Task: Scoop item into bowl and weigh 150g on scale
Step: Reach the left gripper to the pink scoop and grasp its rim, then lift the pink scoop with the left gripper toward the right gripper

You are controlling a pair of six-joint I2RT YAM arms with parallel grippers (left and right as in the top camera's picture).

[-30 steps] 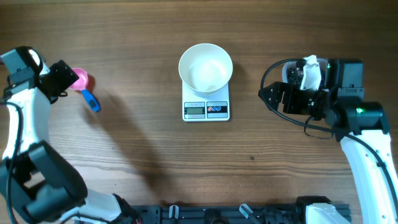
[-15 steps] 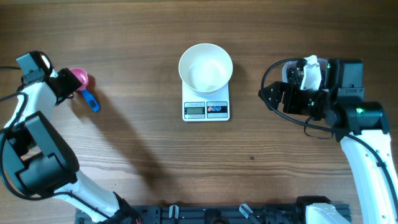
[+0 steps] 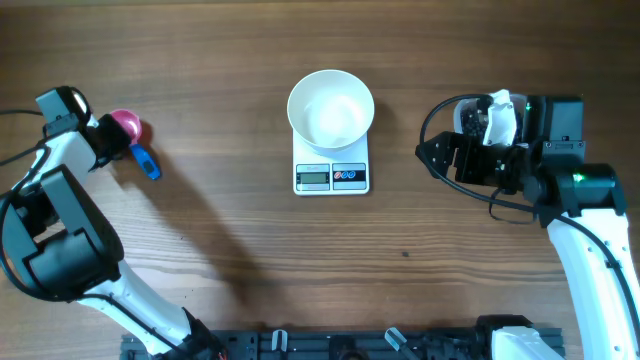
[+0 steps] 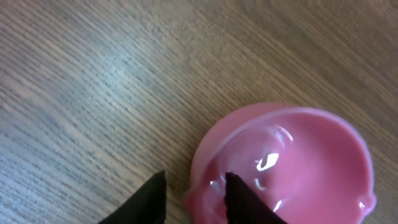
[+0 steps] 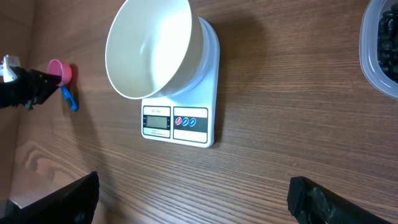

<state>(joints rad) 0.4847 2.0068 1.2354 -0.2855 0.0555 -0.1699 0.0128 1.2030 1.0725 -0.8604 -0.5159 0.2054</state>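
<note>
My right gripper needs to take over the scoop by its blue handle (image 3: 146,162), because my left gripper has its fingers on both sides of the pink scoop's rim (image 3: 127,123) far from the beads.
The white bowl (image 3: 331,108) (image 5: 149,46) stands on the scale (image 3: 331,176) (image 5: 186,121) at mid-table. A pink scoop (image 3: 126,124) (image 4: 292,162) with a blue handle (image 3: 147,162) lies at the far left. My left gripper (image 3: 106,140) (image 4: 193,183) straddles the scoop's rim, one finger inside the cup and one outside, narrowly open with a gap still showing. My right gripper (image 3: 432,155) (image 5: 199,205) stands wide open over bare wood, right of the scale. The item, black beads (image 5: 388,34), shows at the right wrist view's edge.
The beads lie in a clear plastic container (image 5: 367,59), mostly cut off in the right wrist view and hidden under my right arm in the overhead view. The scoop's blue handle points toward the table's front.
My left gripper has slid in over the pink scoop and its jaws have narrowed round the rim. The right arm, bowl and scale have not moved.
</note>
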